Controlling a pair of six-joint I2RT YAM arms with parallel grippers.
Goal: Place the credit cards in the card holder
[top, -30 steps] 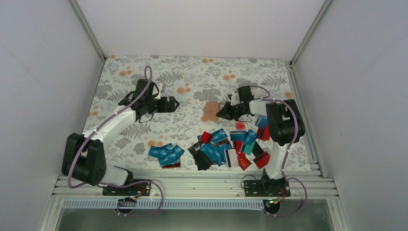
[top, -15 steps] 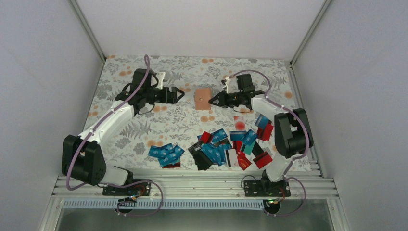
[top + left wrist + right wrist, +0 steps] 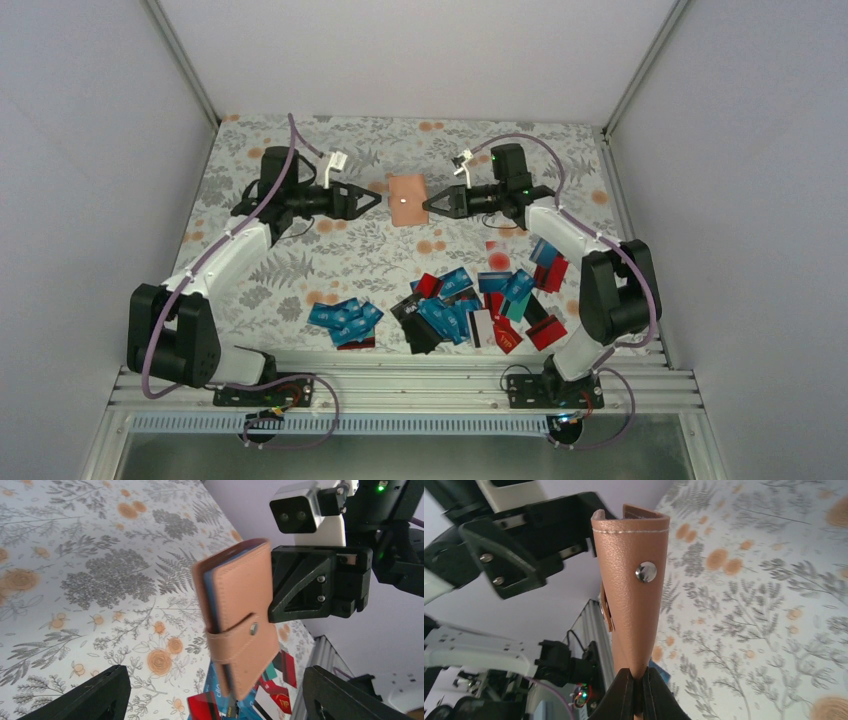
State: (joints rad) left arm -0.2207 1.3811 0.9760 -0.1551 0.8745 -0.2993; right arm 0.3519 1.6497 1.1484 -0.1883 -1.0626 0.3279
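I should hold the opposite edge (image 3: 393, 200) of the card holder with my left gripper while my right gripper takes a deeper grip, because only the card holder's edge (image 3: 424, 201) is at the ends of my right gripper's fingers.
The tan-pink card holder (image 3: 405, 199) hangs above the back middle of the table, held edge-up. My right gripper (image 3: 430, 204) is shut on its right edge; in the right wrist view the holder (image 3: 634, 605) rises from the pinched fingertips (image 3: 624, 700). My left gripper (image 3: 376, 200) faces it from the left, open, with its fingers wide apart and just short of the holder. In the left wrist view the holder (image 3: 240, 615) has a strap with a snap, and a blue edge shows inside it. The credit cards (image 3: 470, 305) lie heaped at the front of the table, and a smaller blue bunch (image 3: 345, 320) lies to their left.
The floral tabletop (image 3: 300, 250) is walled by white panels on the left, back and right. A metal rail (image 3: 400, 385) with both arm bases runs along the near edge. The right arm's elbow (image 3: 615, 290) stands to the right of the card heap.
My right gripper has lifted the card holder off the table and carried it back and left. My left gripper has moved back and right to face it, its jaws slightly narrower.
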